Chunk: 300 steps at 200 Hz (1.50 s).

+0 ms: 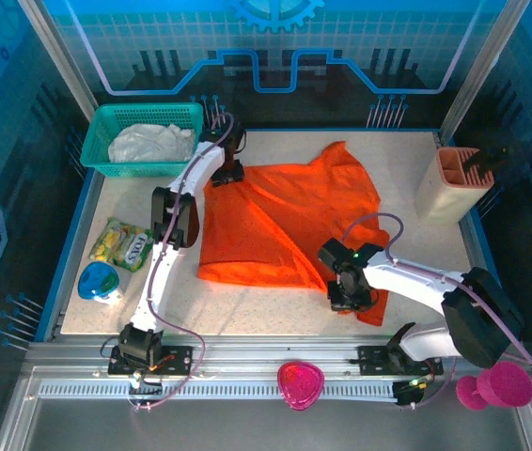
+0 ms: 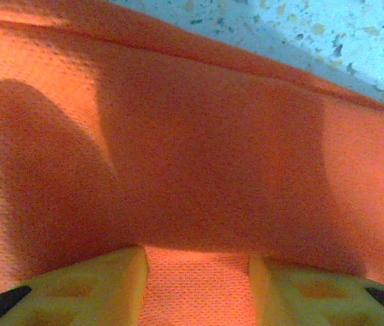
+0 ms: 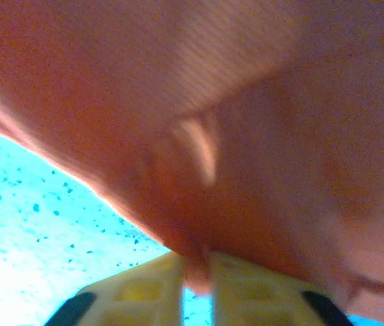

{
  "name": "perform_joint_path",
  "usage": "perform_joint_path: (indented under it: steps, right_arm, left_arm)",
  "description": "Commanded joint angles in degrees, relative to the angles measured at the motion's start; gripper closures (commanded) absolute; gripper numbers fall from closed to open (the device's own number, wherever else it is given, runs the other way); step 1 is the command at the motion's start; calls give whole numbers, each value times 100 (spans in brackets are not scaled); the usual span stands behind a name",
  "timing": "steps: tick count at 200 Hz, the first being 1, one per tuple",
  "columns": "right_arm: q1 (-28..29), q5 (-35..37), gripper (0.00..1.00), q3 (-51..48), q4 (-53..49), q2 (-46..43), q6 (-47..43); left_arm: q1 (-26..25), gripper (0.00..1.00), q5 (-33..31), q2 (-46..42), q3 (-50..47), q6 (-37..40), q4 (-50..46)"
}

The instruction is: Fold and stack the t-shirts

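Observation:
The orange shirt's far right sleeve [image 1: 339, 162] is still jutting out away from the shirt's body, so my right gripper should leave the shirt's near corner and fold that sleeve over onto the shirt's body [image 1: 334, 202].
A bright orange t-shirt [image 1: 285, 221] lies spread and creased on the middle of the table. A white t-shirt [image 1: 150, 143] sits bunched in the teal basket. My left gripper [image 1: 226, 174] is at the orange shirt's far left edge. In the left wrist view its yellow fingers [image 2: 110, 275] stand apart, and flat orange mesh cloth [image 2: 199, 136] fills the gap of the left gripper [image 2: 197, 257]. My right gripper [image 1: 349, 296] is at the shirt's near right corner. In the right wrist view the right gripper [image 3: 197, 263] pinches a fold of orange cloth [image 3: 246, 136], lifted off the tabletop.
The teal mesh basket [image 1: 106, 164] stands at the far left corner. A snack packet [image 1: 123, 246] and a blue and white object [image 1: 99, 282] lie at the left edge. A beige holder [image 1: 454, 183] stands at the right. Pink items [image 1: 300, 383] rest on the front rail.

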Motion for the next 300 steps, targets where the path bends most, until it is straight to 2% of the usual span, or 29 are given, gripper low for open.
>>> perform_joint_path:
  steps: [1,13,26,45,61,82,110,147,178,206,259,300]
  right_arm:
    - [99,-102,59,226,-368,84,-86]
    - [87,-96,47,439,-464,45,-201]
    - [40,1,41,774,-629,-12,-376]
    - [-273,275,41,1377,-858,-73,-728]
    - [-872,312,47,1783,-831,-66,-1118]
    - [-1746,264,48,2273,-570,141,-1626]
    - [-2725,128,50,3116,-129,1071,-2153]
    - [-3557,-350,53,4388,408,2783,-2408]
    - [-3876,-661,54,5592,318,4117,-2467]
    - [-4027,-856,57,6552,67,5052,-2410]
    - [-4187,-526,57,7738,-477,6112,-2192]
    - [-4395,-192,63,7668,-759,6203,-1906]
  left_arm:
    - [24,44,385,-193,-281,81,123]
    - [-24,31,463,-425,-413,127,230]
    - [-102,19,539,-699,-477,208,286]
    - [-282,11,593,-1135,-472,379,307]
    - [-467,9,620,-1503,-486,478,279]
    - [-710,8,538,-1918,-501,583,159]
    - [-1052,7,171,-2516,-1051,591,92]
    - [-1597,8,-208,-3475,-3352,186,779]
    - [-1949,10,-221,-4343,-5727,-534,1878]
    - [-2011,11,-283,-4834,-7239,-1107,2457]
    - [-2054,12,-413,-5403,-8663,-1692,2634]
    - [-2104,12,-498,-5883,-9469,-2103,2588]
